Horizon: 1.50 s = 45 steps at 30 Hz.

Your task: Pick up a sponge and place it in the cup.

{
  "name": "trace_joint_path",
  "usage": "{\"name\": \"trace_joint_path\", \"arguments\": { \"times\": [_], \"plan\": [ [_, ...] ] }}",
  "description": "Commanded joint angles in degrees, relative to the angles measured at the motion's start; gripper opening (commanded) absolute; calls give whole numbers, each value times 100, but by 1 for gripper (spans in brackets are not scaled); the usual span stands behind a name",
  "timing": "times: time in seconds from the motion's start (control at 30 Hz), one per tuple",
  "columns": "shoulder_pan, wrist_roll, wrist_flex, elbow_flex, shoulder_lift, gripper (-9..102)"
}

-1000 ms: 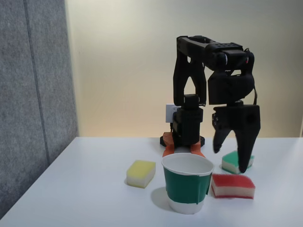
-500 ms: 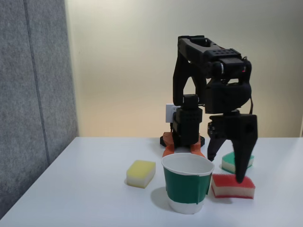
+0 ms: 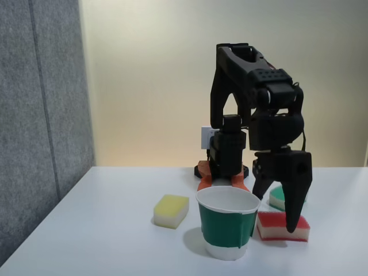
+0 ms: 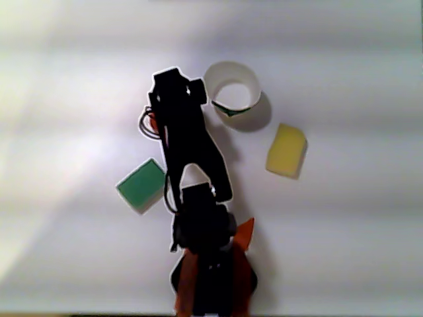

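The cup narrows below an opening [image 3: 228, 199] barely wider than the sponge [image 3: 280, 226], so the sponge will rest tipped near the cup's rim when the gripper places it inside.
The sponge [image 3: 273, 226], red-topped over a white layer, lies flat on the white table just right of the cup [image 3: 226, 230] in the fixed view. My gripper [image 3: 275, 214] stands open, pointing straight down over the sponge. Its long finger [image 3: 293, 215] reaches down in front of the sponge's right half, and the shorter one hangs above its left end. The white cup with a green band stands upright and empty, seen from above as a ring [image 4: 232, 65]. In the other view the arm [image 4: 192, 152] covers the sponge.
A yellow sponge [image 3: 171, 210] [image 4: 286, 150] lies left of the cup in the fixed view. A green-topped sponge [image 3: 276, 198] [image 4: 141, 185] sits behind the gripper. The arm's orange-footed base [image 3: 207, 171] stands at the back. A grey partition [image 3: 40, 115] borders the table's left side.
The gripper has come down and shifted slightly left, from hovering over the red sponge to straddling it. It stays open. Nothing else moved.
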Motion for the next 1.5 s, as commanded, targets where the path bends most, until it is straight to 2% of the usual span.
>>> {"name": "trace_joint_path", "arguments": {
  "times": [0.0, 0.2, 0.43, 0.53, 0.63, 0.83, 0.93, 1.13, 1.3, 1.47],
  "plan": [
    [-132, -26, -88, 88, 70, 45],
    [-193, 35, -290, 220, -26, 43],
    [-220, 35, -545, 360, -132, 30],
    [-246, 79, -659, 483, -105, 20],
    [-281, 229, -809, 650, -53, 0],
    [-299, 193, -817, 756, 70, 0],
    [-281, 123, -272, 431, 176, 0],
    [-105, -141, 1644, -1063, 316, 0],
    [-9, -202, 3164, -2786, 44, 0],
    [62, -202, 4219, -4544, -536, 0]
  ]
}}
